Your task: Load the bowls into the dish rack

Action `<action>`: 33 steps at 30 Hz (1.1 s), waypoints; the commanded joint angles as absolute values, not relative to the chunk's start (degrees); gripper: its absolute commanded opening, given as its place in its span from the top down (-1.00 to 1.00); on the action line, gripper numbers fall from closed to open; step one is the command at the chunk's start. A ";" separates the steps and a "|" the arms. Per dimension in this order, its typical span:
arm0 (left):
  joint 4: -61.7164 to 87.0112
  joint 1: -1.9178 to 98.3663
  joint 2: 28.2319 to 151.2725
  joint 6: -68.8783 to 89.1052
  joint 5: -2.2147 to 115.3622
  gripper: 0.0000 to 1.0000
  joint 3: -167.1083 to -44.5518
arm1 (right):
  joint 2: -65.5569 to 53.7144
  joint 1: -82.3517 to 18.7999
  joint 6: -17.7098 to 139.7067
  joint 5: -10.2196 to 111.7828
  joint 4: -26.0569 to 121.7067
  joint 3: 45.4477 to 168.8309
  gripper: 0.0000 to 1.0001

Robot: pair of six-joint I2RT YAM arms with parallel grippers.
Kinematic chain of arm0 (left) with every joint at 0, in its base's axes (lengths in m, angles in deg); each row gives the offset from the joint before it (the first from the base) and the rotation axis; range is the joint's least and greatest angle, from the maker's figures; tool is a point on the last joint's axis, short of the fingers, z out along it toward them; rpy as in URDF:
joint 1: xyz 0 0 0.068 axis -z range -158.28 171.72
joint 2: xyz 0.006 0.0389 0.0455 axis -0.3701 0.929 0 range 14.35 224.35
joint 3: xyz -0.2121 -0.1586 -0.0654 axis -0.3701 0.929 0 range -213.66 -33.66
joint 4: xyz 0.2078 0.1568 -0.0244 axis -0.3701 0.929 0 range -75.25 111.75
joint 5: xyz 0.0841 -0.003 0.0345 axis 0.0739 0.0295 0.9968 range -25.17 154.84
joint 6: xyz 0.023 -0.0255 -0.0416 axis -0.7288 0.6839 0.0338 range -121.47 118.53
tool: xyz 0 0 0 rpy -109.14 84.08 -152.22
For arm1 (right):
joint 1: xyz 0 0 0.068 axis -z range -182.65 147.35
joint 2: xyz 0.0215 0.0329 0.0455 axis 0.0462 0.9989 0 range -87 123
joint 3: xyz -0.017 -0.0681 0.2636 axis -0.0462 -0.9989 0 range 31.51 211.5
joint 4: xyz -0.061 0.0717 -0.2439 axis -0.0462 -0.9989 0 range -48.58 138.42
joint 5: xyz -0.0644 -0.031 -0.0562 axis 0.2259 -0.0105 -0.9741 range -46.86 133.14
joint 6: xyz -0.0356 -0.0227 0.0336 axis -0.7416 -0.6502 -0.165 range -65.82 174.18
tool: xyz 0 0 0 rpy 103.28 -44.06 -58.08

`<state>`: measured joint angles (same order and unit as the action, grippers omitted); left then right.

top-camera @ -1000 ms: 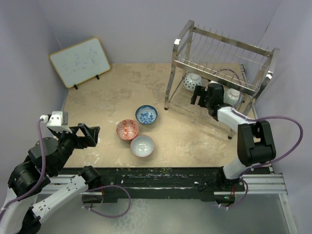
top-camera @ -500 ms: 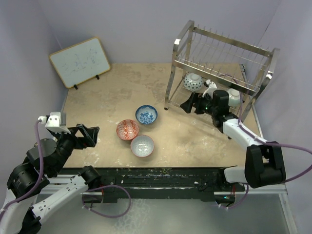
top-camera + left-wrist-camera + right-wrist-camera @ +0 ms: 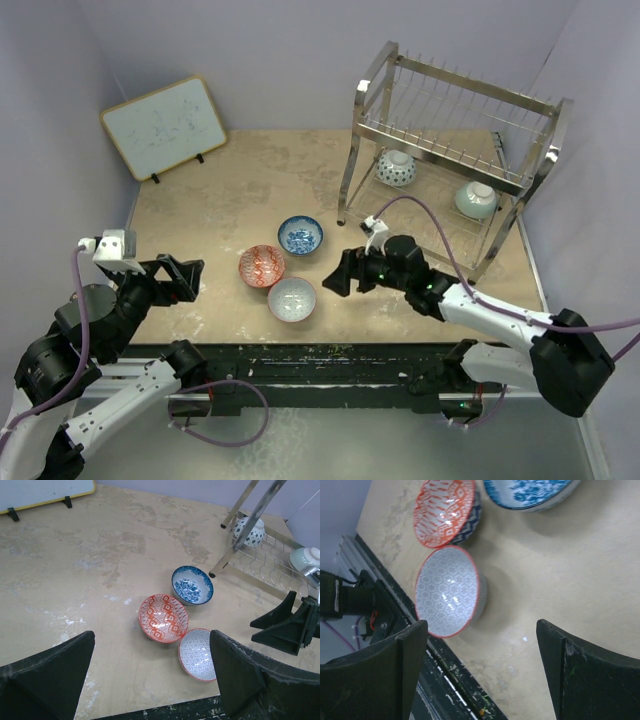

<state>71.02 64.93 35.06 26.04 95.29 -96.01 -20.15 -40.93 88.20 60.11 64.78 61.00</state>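
Note:
The grey-white bowl's front rim (image 3: 285, 319) is clear of the red-orange bowl. My right gripper should stay open and now move over until its fingers are on both sides of that rim.
Three bowls sit together on the table: a blue-and-white one (image 3: 300, 235) (image 3: 192, 584), a red-orange one (image 3: 261, 266) (image 3: 163, 618) and a pale grey-white one (image 3: 291, 299) (image 3: 447, 591) nearest the front edge. The dish rack (image 3: 455, 130) stands at the back right. On its lower tier rest a blue-and-white bowl (image 3: 396, 168) and a mint green bowl (image 3: 476, 200). My right gripper (image 3: 345, 278) (image 3: 480, 670) is open and empty, low over the table just right of the grey-white bowl. My left gripper (image 3: 190, 275) (image 3: 150, 680) hangs open and empty, left of the bowls.
A framed whiteboard (image 3: 163, 125) leans at the back left. The black front rail (image 3: 330, 365) runs along the near table edge, close below the grey-white bowl. Purple walls close in the table on three sides.
My right arm has drawn out of the rack's lower tier and swung left and nearer, down beside the grey-white bowl. The left arm has not moved.

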 commanded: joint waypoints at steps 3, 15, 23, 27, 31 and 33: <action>69.81 65.14 35.06 27.14 96.36 -0.98 -96.41 | -22.31 -55.14 89.86 40.69 59.57 67.78 -0.80; 71.18 65.10 34.90 28.59 97.12 -0.98 -97.82 | 0.18 -74.73 81.95 29.46 51.89 87.07 -0.76; 71.87 65.14 34.64 28.93 97.47 -0.98 -97.61 | 8.89 -78.61 80.53 26.98 47.70 93.60 -0.66; 71.56 65.14 34.39 29.12 97.54 -0.98 -97.23 | 11.34 -78.76 80.00 24.10 46.80 94.84 -0.51; 71.53 65.14 34.64 29.13 97.61 -0.98 -97.27 | 14.06 -78.76 79.33 22.50 46.33 95.88 -0.38; 71.53 65.14 34.86 28.91 97.60 -0.98 -97.47 | 14.98 -78.79 79.39 22.09 46.39 95.95 -0.28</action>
<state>72.73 64.93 34.95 28.14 96.65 -96.05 13.79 -78.72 80.49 25.71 47.25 93.41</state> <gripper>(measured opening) 0.992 0.687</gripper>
